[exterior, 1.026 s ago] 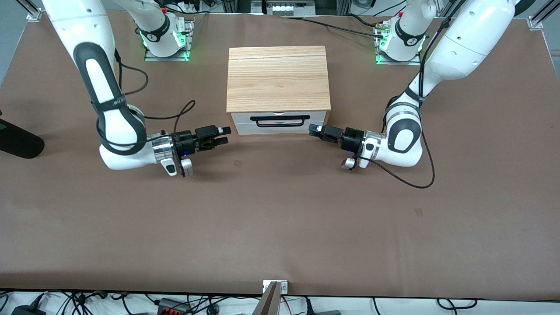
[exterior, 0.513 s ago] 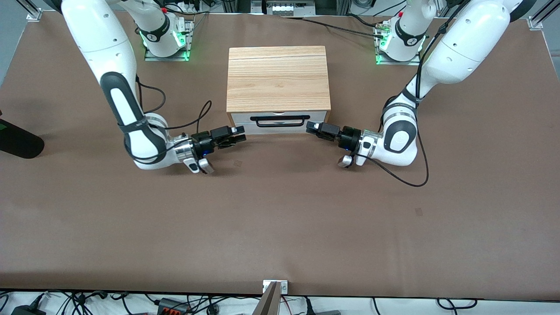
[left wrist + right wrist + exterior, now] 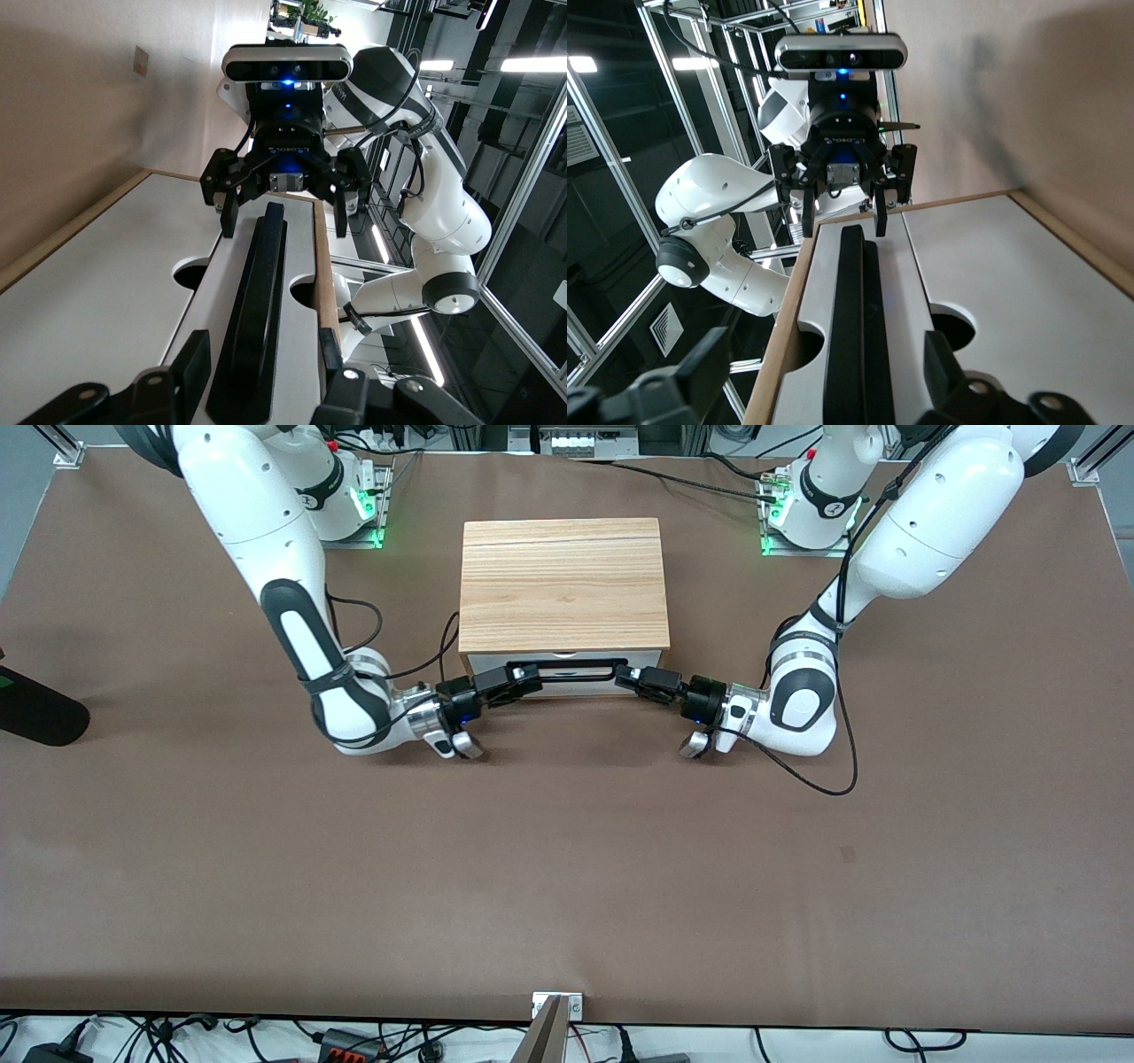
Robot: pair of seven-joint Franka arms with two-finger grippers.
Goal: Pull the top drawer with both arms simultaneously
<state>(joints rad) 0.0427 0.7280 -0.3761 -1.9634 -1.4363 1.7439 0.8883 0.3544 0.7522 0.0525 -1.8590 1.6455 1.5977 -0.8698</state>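
My left gripper needs to go further in along the handle's bar (image 3: pixel 597 678) before both grippers close and pull, because the ends of its open fingers only just overlap the handle's end (image 3: pixel 623 665).
The top drawer (image 3: pixel 649 662) sits shut in the light-wood cabinet (image 3: pixel 563 584), its white front and black loop handle (image 3: pixel 571 680) facing the front camera. My right gripper (image 3: pixel 529 676) is open at the handle's end toward the right arm, its fingers straddling the bar (image 3: pixel 855 336). My left gripper (image 3: pixel 623 673) is open at the other end, straddling the bar (image 3: pixel 257 336) the same way. In the left wrist view my left gripper (image 3: pixel 259 354) faces the right gripper (image 3: pixel 279 204) along the handle. In the right wrist view my right gripper (image 3: pixel 824 347) faces the left gripper (image 3: pixel 842 212).
The cabinet's other white front panel (image 3: pixel 89 292) lies below the top drawer. A black object (image 3: pixel 35 710) lies at the right arm's end of the table. Cables trail from both wrists. A metal bracket (image 3: pixel 556 1005) stands at the table's near edge.
Both arms have swung inward to the drawer front. The right gripper travelled farther and now reaches the handle; the left gripper closed in a little on its end.
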